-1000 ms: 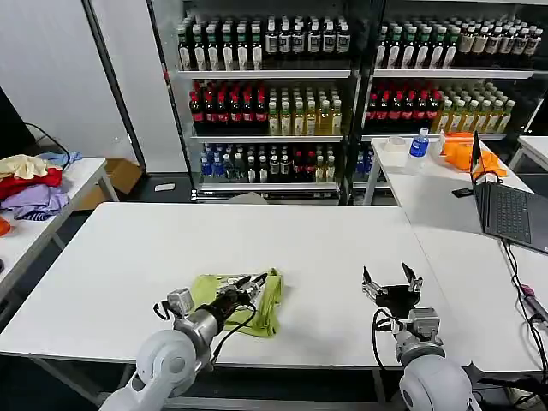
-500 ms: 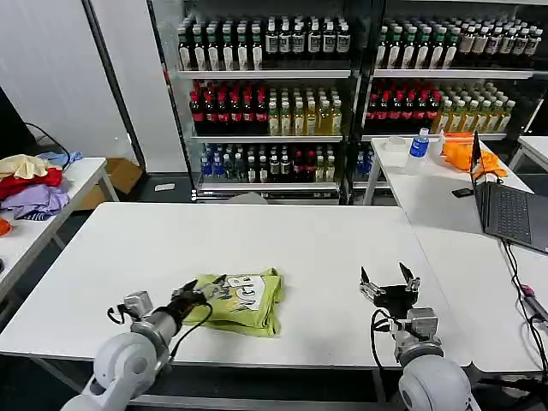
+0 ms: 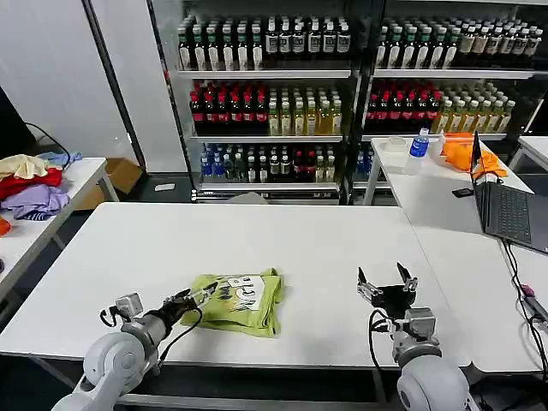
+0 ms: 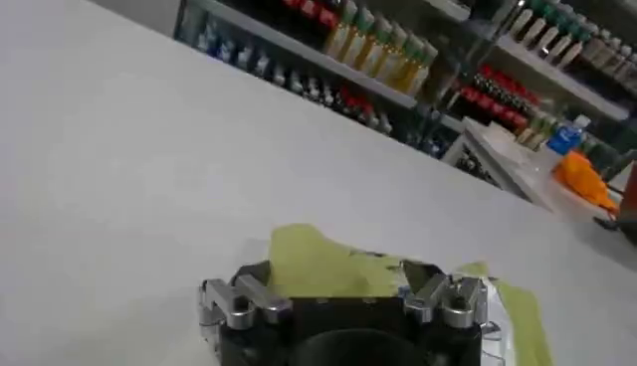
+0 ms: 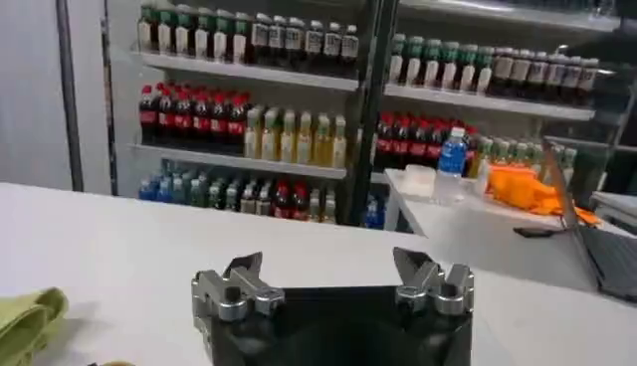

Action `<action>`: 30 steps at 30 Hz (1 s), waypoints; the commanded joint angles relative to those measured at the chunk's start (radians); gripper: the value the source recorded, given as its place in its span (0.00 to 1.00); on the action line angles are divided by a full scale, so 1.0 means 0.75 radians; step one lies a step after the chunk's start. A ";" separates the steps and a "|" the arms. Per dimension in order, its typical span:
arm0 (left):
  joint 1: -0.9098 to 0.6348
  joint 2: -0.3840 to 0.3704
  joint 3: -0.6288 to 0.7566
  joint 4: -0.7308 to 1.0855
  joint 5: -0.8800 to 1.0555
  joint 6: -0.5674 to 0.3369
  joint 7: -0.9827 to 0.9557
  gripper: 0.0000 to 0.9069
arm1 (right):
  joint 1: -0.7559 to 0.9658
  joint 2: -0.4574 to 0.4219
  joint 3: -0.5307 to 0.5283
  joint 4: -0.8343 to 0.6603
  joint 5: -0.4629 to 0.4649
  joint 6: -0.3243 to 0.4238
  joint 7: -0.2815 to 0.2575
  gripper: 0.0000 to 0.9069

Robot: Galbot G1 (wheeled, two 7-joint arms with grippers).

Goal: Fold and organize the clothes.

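My gripper will carry the edge of the lime T-shirt (image 3: 233, 312) across. The T-shirt is already a compact rectangle, so it will then turn over in one piece and hide its white print (image 3: 248, 293).
The clothes are one lime T-shirt (image 3: 248, 304), folded into a small rectangle near the white table's (image 3: 282, 240) front edge, white print (image 3: 240, 291) facing up. My left gripper (image 3: 195, 296) sits low at the shirt's left edge with its jaws open; in the left wrist view the T-shirt (image 4: 328, 274) lies just beyond my left gripper (image 4: 333, 273), and nothing is clamped. My right gripper (image 3: 386, 282) stands open over bare table to the right of the shirt. In the right wrist view, the right gripper (image 5: 333, 264) is empty, and a corner of the T-shirt (image 5: 20, 320) shows.
A pile of red, purple and cream garments (image 3: 30, 184) lies on a side table at the left. The right table holds a laptop (image 3: 514, 214), an orange cloth (image 3: 467, 154) and a bottle (image 3: 419, 143). Drink shelves (image 3: 265, 94) stand behind.
My left gripper has drawn back leftward off the top of the shirt to its left edge. The white print now shows. The right gripper has barely moved.
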 commanded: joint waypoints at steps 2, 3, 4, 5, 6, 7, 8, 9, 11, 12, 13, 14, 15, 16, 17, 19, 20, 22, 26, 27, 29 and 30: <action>-0.016 0.028 0.010 0.140 -0.080 0.021 0.118 1.00 | -0.029 -0.015 0.020 0.027 0.005 -0.001 0.000 1.00; -0.012 0.028 0.010 0.136 -0.090 0.021 0.129 1.00 | -0.032 -0.017 0.024 0.029 0.006 -0.001 0.000 1.00; -0.006 0.027 0.010 0.127 -0.099 0.022 0.140 1.00 | -0.037 -0.020 0.028 0.032 0.007 -0.001 0.001 1.00; 0.003 0.024 0.012 0.117 -0.109 0.022 0.148 1.00 | -0.041 -0.021 0.029 0.034 0.007 0.000 0.001 1.00; 0.009 0.020 0.015 0.106 -0.120 0.022 0.154 1.00 | -0.045 -0.024 0.032 0.037 0.008 0.000 0.001 1.00; 0.012 0.015 0.018 0.100 -0.127 0.022 0.161 1.00 | -0.047 -0.024 0.033 0.038 0.008 0.000 0.001 1.00; 0.013 0.007 0.021 0.097 -0.133 0.021 0.167 0.72 | -0.051 -0.024 0.036 0.043 0.008 0.000 0.001 1.00; 0.011 0.001 0.023 0.097 -0.142 0.021 0.169 0.56 | -0.054 -0.025 0.037 0.045 0.008 0.000 0.001 1.00; -0.005 -0.020 0.024 0.106 -0.159 0.020 0.170 0.11 | -0.057 -0.024 0.038 0.048 0.009 0.000 0.001 1.00; -0.013 -0.030 0.021 0.114 -0.171 0.019 0.169 0.02 | -0.058 -0.024 0.038 0.049 0.009 -0.001 0.003 1.00; -0.016 -0.035 0.019 0.118 -0.177 0.019 0.169 0.02 | -0.059 -0.025 0.038 0.050 0.010 -0.001 0.003 1.00; -0.022 -0.042 0.014 0.126 -0.183 0.018 0.170 0.02 | -0.061 -0.027 0.038 0.053 0.010 -0.001 0.003 1.00; -0.023 -0.044 0.012 0.126 -0.189 0.018 0.169 0.02 | -0.063 -0.029 0.038 0.054 0.010 -0.001 0.004 1.00; -0.024 -0.045 0.005 0.134 -0.201 0.018 0.169 0.02 | -0.067 -0.032 0.039 0.058 0.011 -0.001 0.004 1.00; -0.023 -0.045 0.001 0.136 -0.204 0.017 0.170 0.02 | -0.072 -0.033 0.042 0.063 0.011 -0.001 0.004 1.00; -0.017 -0.043 -0.009 0.141 -0.218 0.017 0.174 0.02 | -0.082 -0.037 0.047 0.073 0.013 -0.001 0.004 1.00; -0.014 -0.043 -0.013 0.140 -0.222 0.017 0.176 0.02 | -0.084 -0.039 0.048 0.074 0.013 -0.001 0.004 1.00; -0.011 -0.046 -0.022 0.139 -0.233 0.017 0.179 0.02 | -0.085 -0.040 0.051 0.075 0.016 -0.001 0.005 1.00; -0.012 -0.055 -0.034 0.132 -0.261 0.017 0.179 0.02 | -0.088 -0.036 0.048 0.080 0.018 -0.001 0.006 1.00; -0.013 -0.060 -0.037 0.131 -0.267 0.017 0.180 0.02 | -0.090 -0.035 0.045 0.082 0.017 0.000 0.006 1.00; -0.015 -0.065 -0.043 0.132 -0.286 0.017 0.181 0.02 | -0.095 -0.034 0.044 0.086 0.017 0.000 0.007 1.00; -0.015 -0.068 -0.047 0.131 -0.291 0.018 0.182 0.02 | -0.096 -0.035 0.045 0.087 0.017 0.001 0.006 1.00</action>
